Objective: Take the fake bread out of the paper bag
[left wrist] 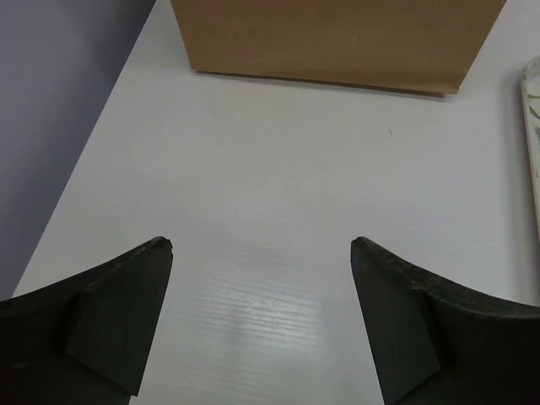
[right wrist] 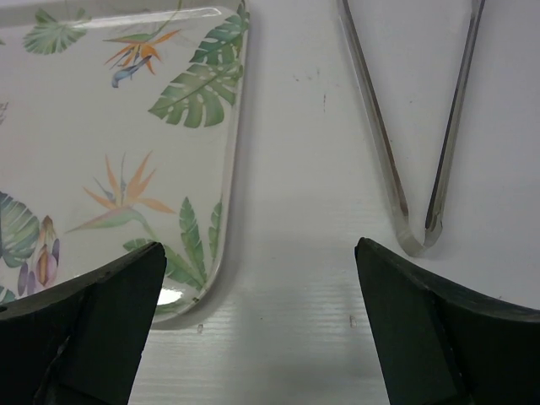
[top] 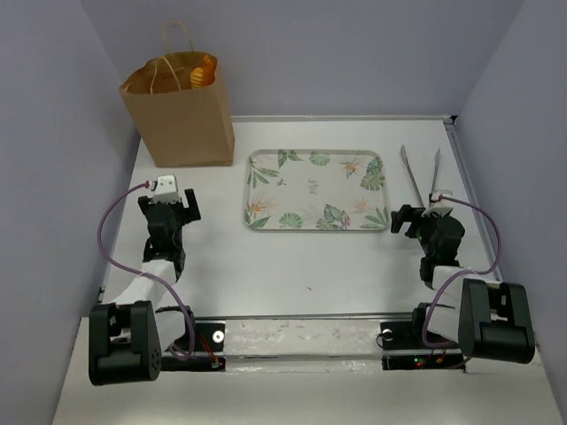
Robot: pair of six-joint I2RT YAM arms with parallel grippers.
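My left gripper should rise to the bag's outer rim (top: 127,87) and pull the bag closer first, as the paper bag's tall front side (top: 183,126) mostly hides the fake bread.
The brown paper bag (top: 182,115) stands upright at the back left of the table, cord handles up. Glossy orange fake bread (top: 203,71) pokes out of its open top; the rest is hidden inside. The bag's base also shows in the left wrist view (left wrist: 337,38). My left gripper (top: 170,197) is open and empty, low over the table, a short way in front of the bag. My right gripper (top: 416,217) is open and empty, just right of the tray's near right corner.
A white tray (top: 316,190) with leaf and flower prints lies mid-table; its corner shows in the right wrist view (right wrist: 221,253). Metal tongs (top: 422,175) lie right of the tray and also show in the right wrist view (right wrist: 418,240). Grey walls enclose the table.
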